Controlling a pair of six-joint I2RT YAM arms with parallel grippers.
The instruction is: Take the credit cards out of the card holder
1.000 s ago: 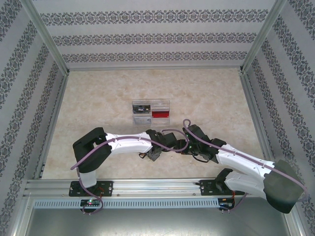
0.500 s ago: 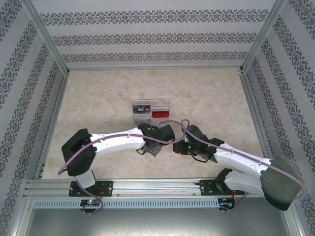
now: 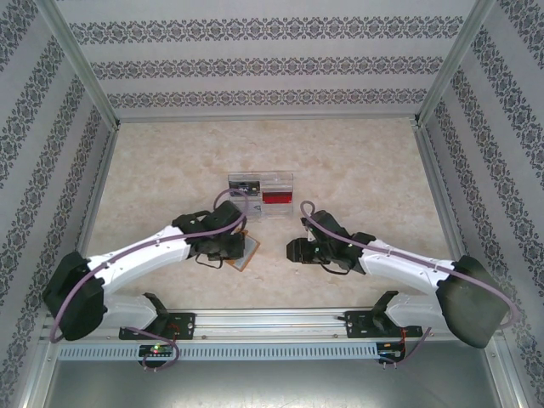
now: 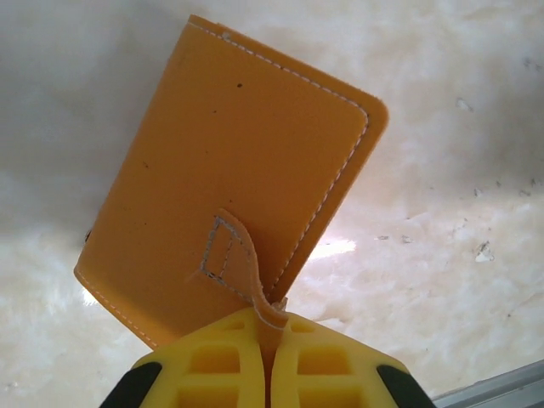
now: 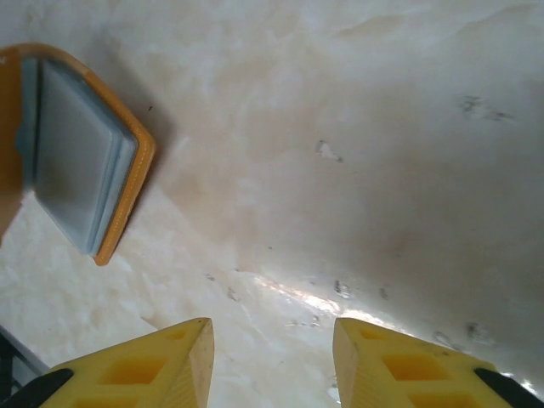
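The card holder lies open on the table with its closing strap [image 4: 231,253] in the robot's left gripper, so the robot should raise it and bring its open edge [image 5: 127,195] to the right gripper first.
The card holder [image 4: 246,170] is an orange-tan wallet with white stitching, lying open on the table. My left gripper [image 4: 272,340] is shut on its closing strap [image 4: 242,272]. From above, the card holder [image 3: 249,250] sits just right of the left gripper [image 3: 231,244]. My right gripper [image 5: 272,340] is open with nothing between its fingers, and hovers over bare table to the right of the holder. In the right wrist view the card holder [image 5: 85,153] shows grey-blue sleeves at its open edge. A red credit card [image 3: 276,197] lies in the clear tray.
The clear plastic tray [image 3: 261,194] stands just beyond both grippers, with a dark card [image 3: 245,185] in its left compartment. Patterned walls and metal rails enclose the marble-look table [image 3: 357,170]. A metal rail [image 3: 272,319] runs along the near edge.
My left gripper has shut on the strap and swung left and slightly away, carrying the card holder. The left elbow dropped to the lower left. The right gripper followed a little to the left.
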